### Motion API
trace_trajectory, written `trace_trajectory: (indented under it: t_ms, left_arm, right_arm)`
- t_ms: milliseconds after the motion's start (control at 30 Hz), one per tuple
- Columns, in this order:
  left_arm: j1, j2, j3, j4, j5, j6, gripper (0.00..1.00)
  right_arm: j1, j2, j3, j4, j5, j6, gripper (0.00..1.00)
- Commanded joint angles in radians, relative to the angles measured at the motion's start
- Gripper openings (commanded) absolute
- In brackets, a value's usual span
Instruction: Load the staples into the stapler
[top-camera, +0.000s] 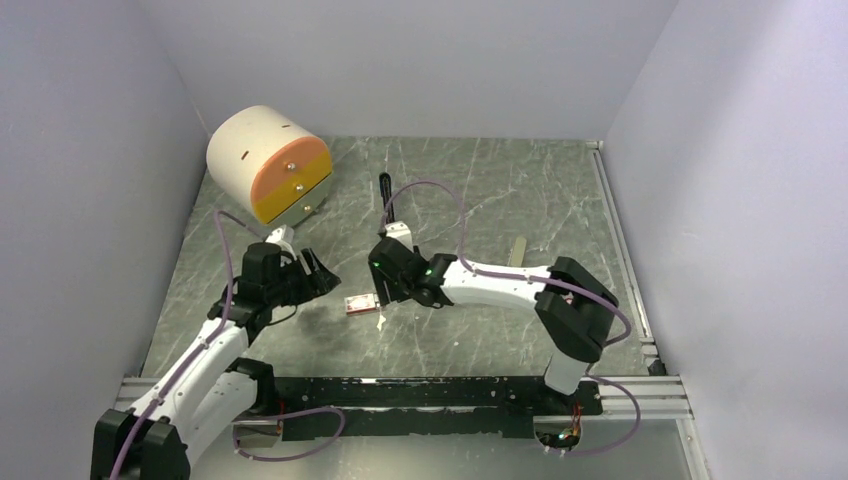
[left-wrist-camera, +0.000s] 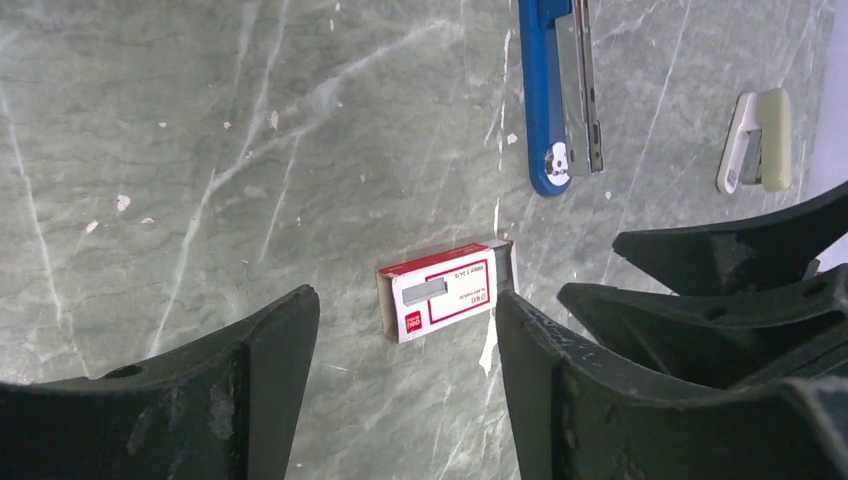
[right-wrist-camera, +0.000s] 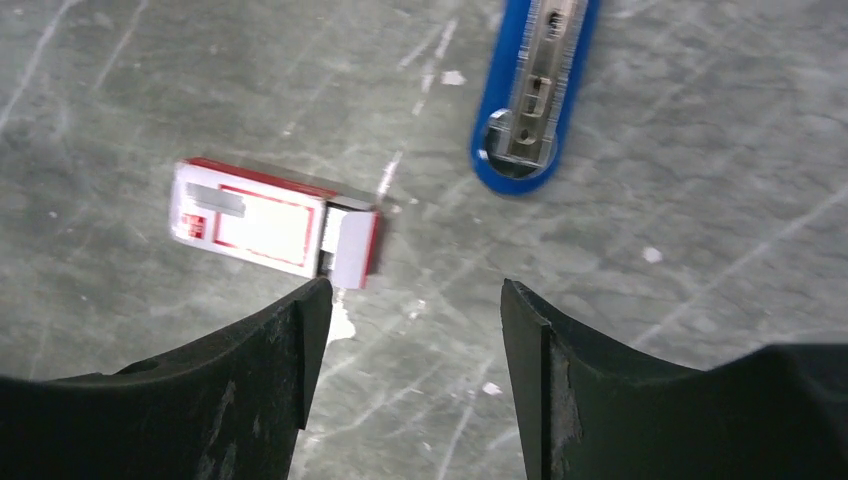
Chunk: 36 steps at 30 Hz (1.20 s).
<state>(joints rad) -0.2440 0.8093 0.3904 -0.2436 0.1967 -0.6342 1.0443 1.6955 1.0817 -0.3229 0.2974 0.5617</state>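
Observation:
The inner tray (right-wrist-camera: 349, 246) is partway out of the staple box, so the robot's left gripper should hold the box's other end (right-wrist-camera: 192, 208) while its right gripper pulls the tray out.
The pink-red and white staple box (top-camera: 360, 305) lies flat on the grey marble table between my two grippers. It also shows in the left wrist view (left-wrist-camera: 445, 290) and the right wrist view (right-wrist-camera: 250, 215). Its inner tray (right-wrist-camera: 350, 248) sticks out at one end, and I cannot make out the staples themselves. The blue stapler (left-wrist-camera: 545, 100) lies open beyond the box with its metal channel up, also in the right wrist view (right-wrist-camera: 530, 90). My left gripper (top-camera: 312, 272) (left-wrist-camera: 400, 345) is open and empty just short of the box. My right gripper (top-camera: 385, 292) (right-wrist-camera: 415, 300) is open and empty above the table beside the box.
A pale beige bar (top-camera: 518, 250) (left-wrist-camera: 762, 140) lies right of the stapler. A cream and orange drum-shaped container (top-camera: 270, 165) stands at the back left. A white scrap (left-wrist-camera: 488, 350) lies by the box. A slim black bar (top-camera: 385, 192) shows beyond my right gripper. Walls close three sides.

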Motion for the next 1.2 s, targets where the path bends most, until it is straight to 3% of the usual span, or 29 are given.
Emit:
trace_trajectory:
  t_ms: [0,133,200,333,500,667,733,900,1067,1167]
  left_arm:
    - [-0.009,0.033,-0.024,0.060,0.068,-0.001,0.72]
    - [-0.013,0.093,-0.038,0.079,0.085,-0.009,0.78]
    - [-0.015,0.116,-0.044,0.092,0.088,-0.014,0.78]
    - [-0.015,0.150,-0.063,0.127,0.100,-0.018,0.74]
    - [-0.015,0.182,-0.077,0.153,0.096,-0.012,0.69]
    - [-0.015,0.189,-0.080,0.156,0.098,-0.013,0.65]
    - [-0.015,0.186,-0.084,0.157,0.096,-0.013,0.65]
    - [-0.015,0.187,-0.091,0.156,0.088,-0.017,0.67]
    - [-0.015,0.190,-0.102,0.164,0.091,-0.020,0.67]
    - [-0.015,0.195,-0.111,0.174,0.100,-0.029,0.63]
  right_arm:
    - [0.041,0.064,0.076,0.001,-0.001,0.031,0.67]
    - [0.045,0.112,0.102,0.000,0.010,0.074,0.65]
    - [0.047,0.132,0.103,-0.008,0.021,0.086,0.58]
    - [0.048,0.155,0.095,-0.008,0.016,0.073,0.45]
    - [0.053,0.167,0.106,-0.005,0.002,0.050,0.39]
    - [0.052,0.171,0.130,-0.036,0.040,0.053,0.25]
    - [0.054,0.173,0.139,-0.044,0.044,0.048,0.27]
    - [0.053,0.191,0.165,-0.051,0.005,0.025,0.46]
    - [0.054,0.191,0.159,-0.041,0.000,0.015,0.47]
    - [0.053,0.204,0.159,-0.052,0.007,0.010,0.40]
